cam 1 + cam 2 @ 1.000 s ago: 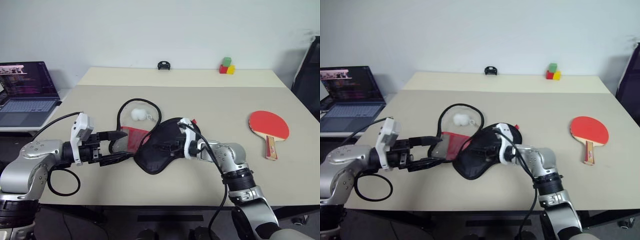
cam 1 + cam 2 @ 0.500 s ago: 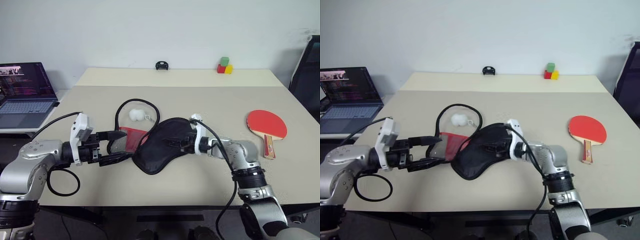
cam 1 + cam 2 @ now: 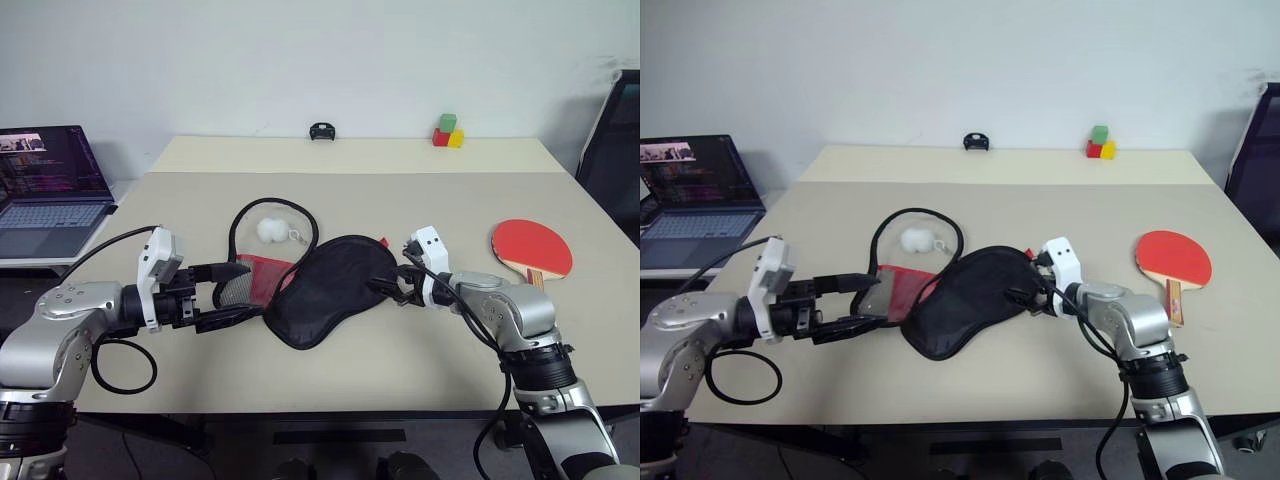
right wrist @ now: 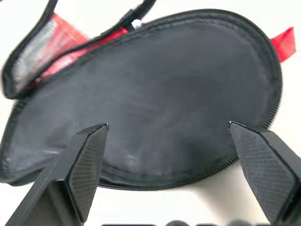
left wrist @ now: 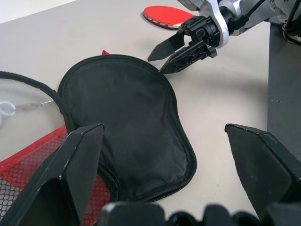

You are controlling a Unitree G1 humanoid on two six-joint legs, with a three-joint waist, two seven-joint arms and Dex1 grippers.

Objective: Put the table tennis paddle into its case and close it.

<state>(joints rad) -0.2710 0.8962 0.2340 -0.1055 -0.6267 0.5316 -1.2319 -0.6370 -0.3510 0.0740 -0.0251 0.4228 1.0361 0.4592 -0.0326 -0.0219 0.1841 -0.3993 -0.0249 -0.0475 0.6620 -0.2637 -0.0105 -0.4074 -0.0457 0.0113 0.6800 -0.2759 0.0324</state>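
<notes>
Next, my right gripper grabs the half's near zipper edge and pulls the case straight before the paddle goes in, because the case's black half lies at an angle.
The case lies open in the middle of the table, black half up, with its red mesh half and a loop of black zipper edging toward my left. My left gripper is open, its fingers either side of the mesh half's edge. At the black half's right edge my right gripper hovers open, holding nothing; the left wrist view shows its spread fingers. The table tennis paddle lies red face up at the right, handle toward me.
A small white lobed object sits inside the zipper loop. A laptop stands off the table's left side. Coloured blocks and a small black object sit at the far edge. A dark chair is at the right.
My right gripper has slid to the right across the black half of the case, from over its middle to its right edge. The left gripper has stayed put.
</notes>
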